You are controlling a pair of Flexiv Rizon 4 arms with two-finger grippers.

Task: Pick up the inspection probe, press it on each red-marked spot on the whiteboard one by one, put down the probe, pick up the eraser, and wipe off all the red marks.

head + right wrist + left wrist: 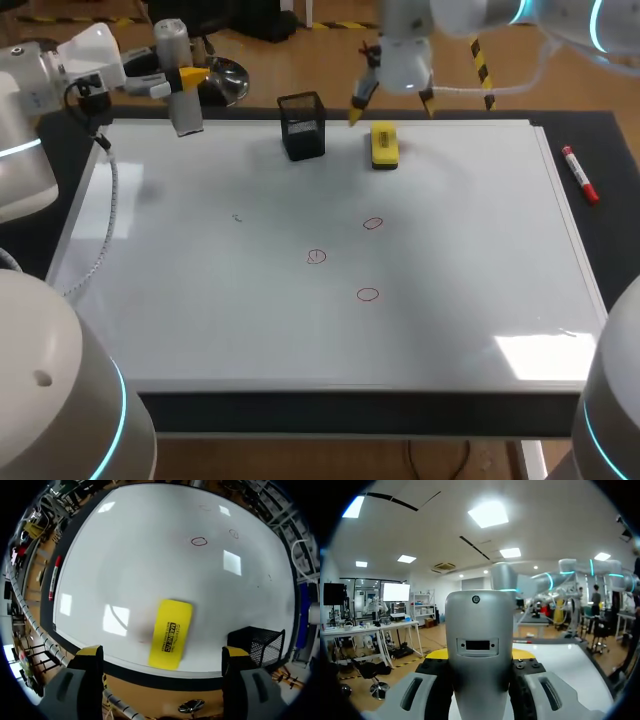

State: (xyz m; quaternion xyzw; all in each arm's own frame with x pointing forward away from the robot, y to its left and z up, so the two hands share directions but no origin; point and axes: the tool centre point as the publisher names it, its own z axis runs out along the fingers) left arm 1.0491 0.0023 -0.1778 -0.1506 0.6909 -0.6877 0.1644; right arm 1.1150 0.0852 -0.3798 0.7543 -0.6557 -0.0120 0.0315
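Observation:
A thin stroke shows inside a red circle (316, 257), so the circle will come off but leave that stroke behind when I wipe with the eraser.
My left gripper (186, 80) is raised over the whiteboard's far left corner, shut on the grey inspection probe (186, 108). In the left wrist view the probe (479, 645) stands upright between the fingers (540, 692). Three red circles (373, 223) (317, 257) (368, 294) sit near the middle of the whiteboard (200, 300). The yellow eraser (384, 144) lies at the far edge. My right gripper (392, 105) hovers open just above it. In the right wrist view the eraser (171, 632) lies below and between the spread fingertips (90, 652), untouched.
A black mesh holder (303, 125) stands left of the eraser, close beside my right gripper (162, 652) in its wrist view (257, 640). A red marker (580, 175) lies on the dark mat right of the board.

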